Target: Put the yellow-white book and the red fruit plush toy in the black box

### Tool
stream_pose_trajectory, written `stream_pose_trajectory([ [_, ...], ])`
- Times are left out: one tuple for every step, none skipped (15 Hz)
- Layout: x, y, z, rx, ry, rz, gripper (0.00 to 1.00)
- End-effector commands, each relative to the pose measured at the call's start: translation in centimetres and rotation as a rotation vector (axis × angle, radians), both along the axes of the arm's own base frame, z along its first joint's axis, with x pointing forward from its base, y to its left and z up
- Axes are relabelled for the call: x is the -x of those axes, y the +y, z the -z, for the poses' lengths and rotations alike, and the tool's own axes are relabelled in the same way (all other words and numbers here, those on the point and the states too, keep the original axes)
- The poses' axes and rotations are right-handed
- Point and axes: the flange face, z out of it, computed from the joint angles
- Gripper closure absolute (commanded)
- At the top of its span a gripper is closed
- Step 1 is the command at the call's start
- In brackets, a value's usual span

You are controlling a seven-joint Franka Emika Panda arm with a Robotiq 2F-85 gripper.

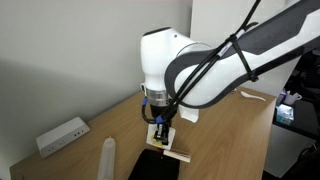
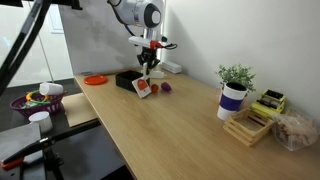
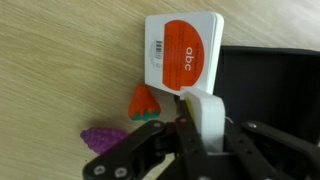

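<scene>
The yellow-white book hangs against the tilted white book (image 3: 183, 54) at the box's edge, so the gripper should lift clear and move over the black box's opening (image 3: 268, 88) before it lowers.
My gripper (image 3: 203, 126) is shut on the yellow-white book (image 3: 201, 106), which shows edge-on as a pale slab between the fingers. It hangs over the left edge of the black box (image 3: 272, 82). The red fruit plush toy (image 3: 143, 100) lies on the wooden table left of the gripper. In both exterior views the gripper (image 1: 160, 128) (image 2: 148, 68) points down just above the black box (image 1: 150, 166) (image 2: 125, 79).
A white square book with a red-orange disc (image 3: 181, 50) leans at the box's left edge. A purple plush (image 3: 100, 138) lies near the red one. A white socket box (image 1: 62, 135), an orange disc (image 2: 95, 79), a potted plant (image 2: 241, 74) and wooden pieces (image 2: 250, 125) are on the table.
</scene>
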Motion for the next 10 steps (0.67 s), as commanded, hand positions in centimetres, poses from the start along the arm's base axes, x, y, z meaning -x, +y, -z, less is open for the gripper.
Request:
stream_pose_trajectory([
  [1.6, -0.2, -1.7, -0.001, 0.014, -0.021, 0.96],
  [2.0, 0.0, -2.5, 0.011, 0.004, -0.022, 0.96],
  [2.4, 0.4, -3.2, 0.02, -0.01, -0.024, 0.96],
  [2.7, 0.7, -3.9, 0.026, -0.021, -0.029, 0.96],
  [3.1, 1.0, -4.7, 0.031, -0.033, -0.035, 0.96],
  [3.4, 1.3, -5.5, 0.032, -0.04, -0.042, 0.96],
  [3.7, 1.5, -5.9, 0.029, -0.045, -0.053, 0.96],
  [4.0, 1.8, -6.5, 0.02, -0.045, -0.062, 0.96],
  [4.2, 1.8, -6.5, 0.0, -0.039, -0.081, 0.96],
  [4.4, 1.8, -6.6, -0.013, -0.034, -0.094, 0.96],
])
